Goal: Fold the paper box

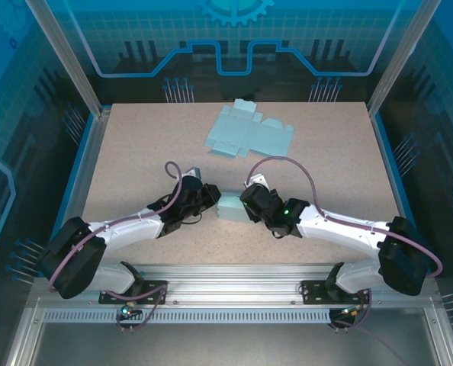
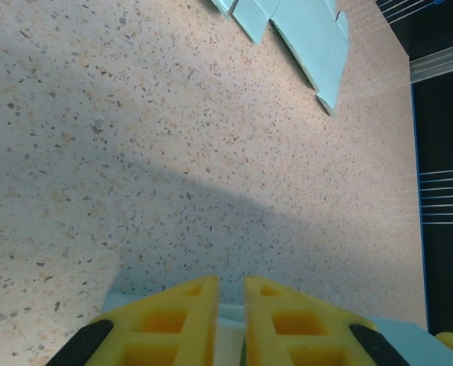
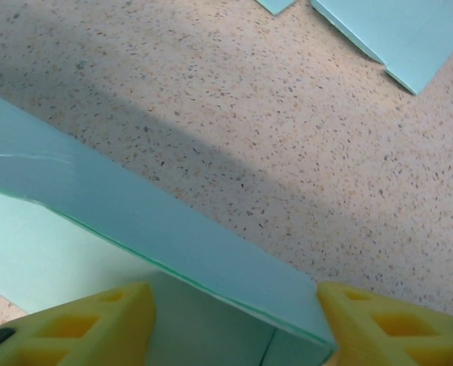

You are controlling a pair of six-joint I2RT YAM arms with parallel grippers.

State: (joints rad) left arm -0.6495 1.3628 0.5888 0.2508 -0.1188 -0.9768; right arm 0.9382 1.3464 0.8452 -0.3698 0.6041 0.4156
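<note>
The paper box is standing on its edge with its long flap (image 3: 177, 225) slightly open. My right gripper should move outward, and the box (image 1: 235, 210) should lie flat before I close it.
The partly folded light-teal paper box (image 1: 230, 207) stands on the speckled table between my two grippers. From the left, my left gripper (image 1: 210, 197) reaches its left side. In the left wrist view, this gripper (image 2: 230, 282) has its yellow fingers (image 2: 173, 320) nearly together, pinching a pale wall of the box (image 2: 230, 326). My right gripper (image 1: 245, 204) sits at the box's right end. In the right wrist view its jaws (image 3: 234, 290) stand wide apart, open, astride a teal wall of the box (image 3: 173, 221); the right fingertip (image 3: 379, 320) is at the box's corner.
Flat unfolded teal box blanks (image 1: 245, 131) lie farther back on the table, near its middle, and appear at the top of both wrist views (image 2: 303, 30) (image 3: 402, 30). Metal frame rails and blue panels border the table (image 1: 135, 152).
</note>
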